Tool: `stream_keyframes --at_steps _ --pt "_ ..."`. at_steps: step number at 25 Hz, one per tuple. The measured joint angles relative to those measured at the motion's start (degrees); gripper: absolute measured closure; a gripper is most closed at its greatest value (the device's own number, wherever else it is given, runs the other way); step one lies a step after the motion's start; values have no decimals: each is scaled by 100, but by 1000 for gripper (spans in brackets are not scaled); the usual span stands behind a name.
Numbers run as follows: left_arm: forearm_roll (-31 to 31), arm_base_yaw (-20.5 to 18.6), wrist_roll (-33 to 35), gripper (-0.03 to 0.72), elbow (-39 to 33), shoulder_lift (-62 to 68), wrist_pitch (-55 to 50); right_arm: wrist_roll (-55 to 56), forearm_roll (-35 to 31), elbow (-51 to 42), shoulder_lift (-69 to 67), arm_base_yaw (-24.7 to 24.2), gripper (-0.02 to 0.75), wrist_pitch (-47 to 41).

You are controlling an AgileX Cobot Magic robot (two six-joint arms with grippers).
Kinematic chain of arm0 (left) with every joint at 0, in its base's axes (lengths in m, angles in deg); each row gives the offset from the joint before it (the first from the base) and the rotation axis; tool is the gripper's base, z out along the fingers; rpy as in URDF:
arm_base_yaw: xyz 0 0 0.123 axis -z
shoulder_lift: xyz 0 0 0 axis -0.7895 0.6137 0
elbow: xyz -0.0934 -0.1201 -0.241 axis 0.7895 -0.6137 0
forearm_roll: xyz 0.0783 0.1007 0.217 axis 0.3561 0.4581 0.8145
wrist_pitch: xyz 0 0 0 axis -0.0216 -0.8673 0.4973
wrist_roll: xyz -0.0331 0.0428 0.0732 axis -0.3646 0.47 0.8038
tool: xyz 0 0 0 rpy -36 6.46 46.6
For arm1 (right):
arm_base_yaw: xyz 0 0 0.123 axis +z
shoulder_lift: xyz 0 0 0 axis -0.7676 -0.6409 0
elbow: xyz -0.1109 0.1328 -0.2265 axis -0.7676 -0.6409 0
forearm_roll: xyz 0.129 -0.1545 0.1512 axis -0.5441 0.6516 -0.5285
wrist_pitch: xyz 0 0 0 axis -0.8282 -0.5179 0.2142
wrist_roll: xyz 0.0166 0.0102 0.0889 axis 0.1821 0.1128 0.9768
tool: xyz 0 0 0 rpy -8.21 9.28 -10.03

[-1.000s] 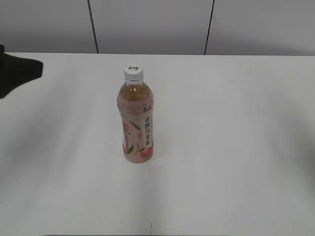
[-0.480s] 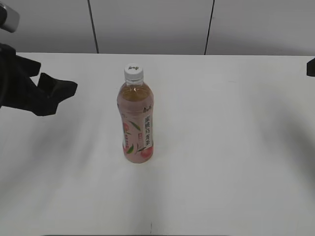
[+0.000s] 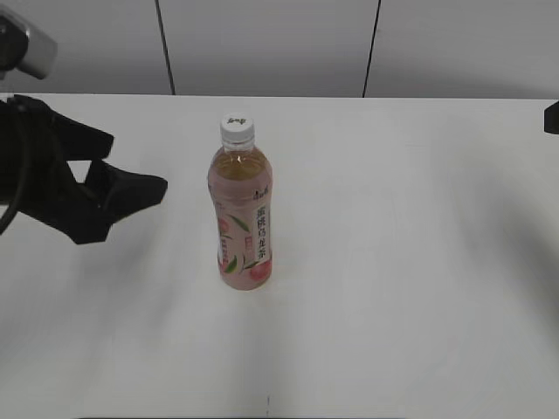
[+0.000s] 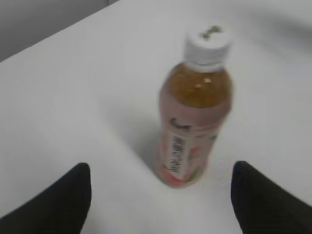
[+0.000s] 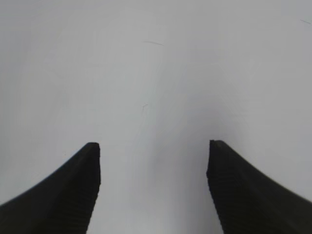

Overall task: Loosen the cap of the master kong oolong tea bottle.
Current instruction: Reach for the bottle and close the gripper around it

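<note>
The label (image 3: 244, 225) needs to be gripped by my left gripper before my right gripper takes the cap. My left gripper hangs high and slants down toward the bottle, so I should lower and level it first.
The master kong oolong tea bottle (image 3: 243, 218) stands upright mid-table, with amber tea and a pale pink peach label. Its white cap (image 3: 237, 130) sits on top. My left gripper (image 3: 138, 164) is open and empty, to the left of the bottle and apart from it. In the left wrist view the bottle (image 4: 195, 126) and cap (image 4: 207, 46) stand ahead of the open left gripper (image 4: 161, 168), blurred. My right gripper (image 5: 153, 144) is open and empty over bare table. In the exterior view only a dark bit of it (image 3: 552, 118) shows at the right edge.
The white table (image 3: 393, 262) bears nothing else that I can see. A grey panelled wall (image 3: 262, 44) runs behind its far edge.
My left gripper has come in from the left edge toward the bottle. A dark bit of the right arm has appeared at the right edge. The bottle has not moved.
</note>
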Motion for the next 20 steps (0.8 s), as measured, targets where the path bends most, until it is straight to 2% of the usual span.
stream_keyframes --at_steps 3,6,8,10,11,13,14,16,20 --pt "-241 -6 104 157 -2 0 -969 0 0 0 0 0 219 5" --pt "-125 -6 -326 159 -36 0 -1622 0 -2 0 0 0 219 5" --pt "506 -6 -869 160 -60 16 -2008 0 -2 0 0 0 219 5" --pt "1624 -6 -1942 160 -67 75 -2200 -4 -7 0 0 0 219 5" --pt "2178 0 -2645 160 -88 92 -1989 -4 -14 0 0 0 219 5" --pt "3600 -26 -4524 163 -116 112 -1260 -4 -25 0 0 -4 219 5" --pt "4086 -48 -5159 163 -116 118 -825 -4 -43 0 0 -4 219 5" --pt "4708 -50 -5715 163 -143 85 50 -4 -51 0 0 -4 219 5" --pt "4844 237 -6001 163 -626 -2 2139 -4 -101 0 -6 -6 219 5"
